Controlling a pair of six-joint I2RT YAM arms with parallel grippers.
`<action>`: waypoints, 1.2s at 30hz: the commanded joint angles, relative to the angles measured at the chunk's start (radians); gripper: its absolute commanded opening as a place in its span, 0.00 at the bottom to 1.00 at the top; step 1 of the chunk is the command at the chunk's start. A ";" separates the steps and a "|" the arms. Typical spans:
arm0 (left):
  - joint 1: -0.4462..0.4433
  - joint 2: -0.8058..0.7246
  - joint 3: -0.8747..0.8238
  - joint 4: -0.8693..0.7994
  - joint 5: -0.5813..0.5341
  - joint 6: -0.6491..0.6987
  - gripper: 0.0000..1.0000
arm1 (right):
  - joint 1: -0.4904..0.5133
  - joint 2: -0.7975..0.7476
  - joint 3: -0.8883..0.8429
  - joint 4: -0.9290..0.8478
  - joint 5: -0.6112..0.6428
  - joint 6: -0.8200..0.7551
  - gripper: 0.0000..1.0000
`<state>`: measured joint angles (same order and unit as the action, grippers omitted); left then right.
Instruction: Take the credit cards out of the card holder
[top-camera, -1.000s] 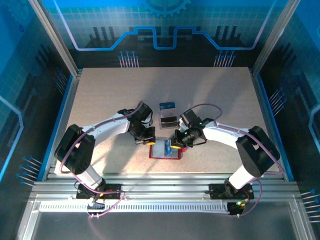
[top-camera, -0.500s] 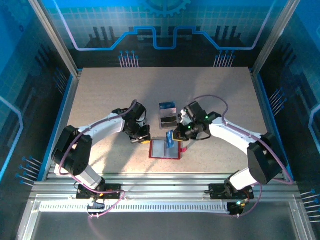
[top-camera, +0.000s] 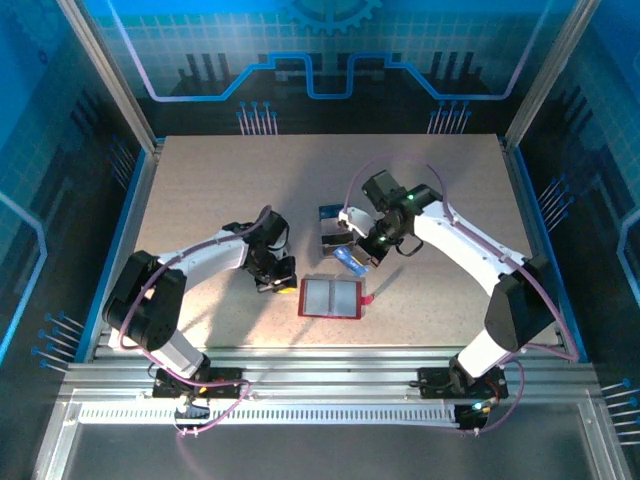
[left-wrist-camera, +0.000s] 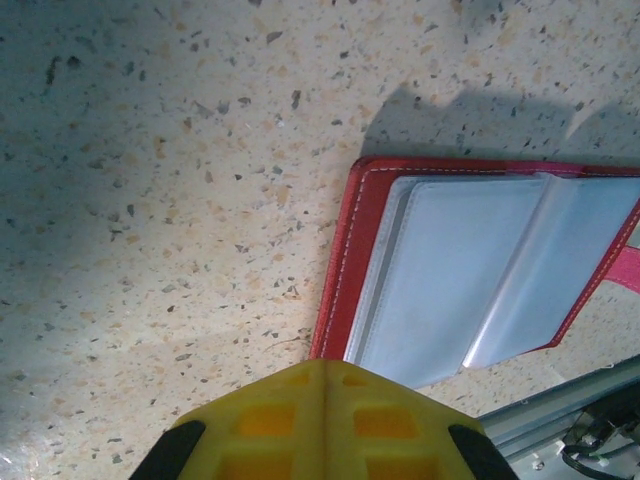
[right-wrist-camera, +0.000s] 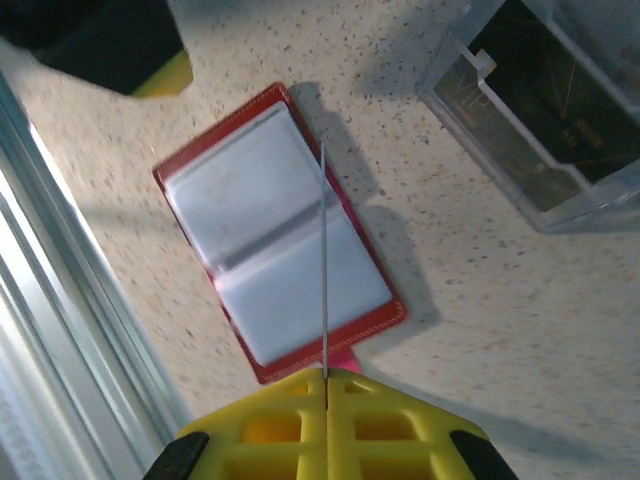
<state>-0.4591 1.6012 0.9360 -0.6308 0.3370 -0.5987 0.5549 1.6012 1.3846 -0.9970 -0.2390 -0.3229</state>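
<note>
The robot's right gripper has the blue card (top-camera: 350, 261) on edge and free of the card holder, so it should keep moving to the clear tray (top-camera: 334, 227) and let go of the card inside.
The red card holder (top-camera: 330, 297) lies open and flat on the table, its pale grey pockets (right-wrist-camera: 262, 240) facing up and its red clasp tab (top-camera: 366, 300) at the right. Above its far right corner my right gripper (top-camera: 358, 256) is shut on a blue credit card (top-camera: 350, 264). In the right wrist view that card (right-wrist-camera: 323, 250) is a thin edge-on line rising from the closed yellow fingers (right-wrist-camera: 326, 376). My left gripper (top-camera: 273, 279) is shut on nothing, just left of the holder's far left corner (left-wrist-camera: 335, 335), fingertips (left-wrist-camera: 325, 366) together.
A clear plastic tray (top-camera: 337, 232) stands just beyond the holder, with a dark card (right-wrist-camera: 545, 105) in it and a blue card (top-camera: 336, 212) at its far end. Metal rails (top-camera: 320, 360) run along the near table edge.
My right gripper has pulled the blue card up out of the holder and carried it back toward the tray. My left gripper has drawn away from the holder's left edge.
</note>
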 joint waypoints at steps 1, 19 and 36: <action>0.014 -0.029 -0.032 0.015 0.027 0.015 0.03 | 0.016 0.026 0.069 -0.141 0.073 -0.301 0.00; 0.092 -0.122 -0.162 0.058 0.077 -0.016 0.03 | 0.006 0.350 0.547 -0.306 0.232 -0.628 0.00; 0.135 -0.123 -0.210 0.071 0.112 -0.027 0.03 | 0.003 0.685 0.979 -0.356 0.328 -0.682 0.00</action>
<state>-0.3370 1.4948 0.7464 -0.5514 0.4217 -0.6155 0.5663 2.2452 2.3058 -1.2961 0.0628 -0.9707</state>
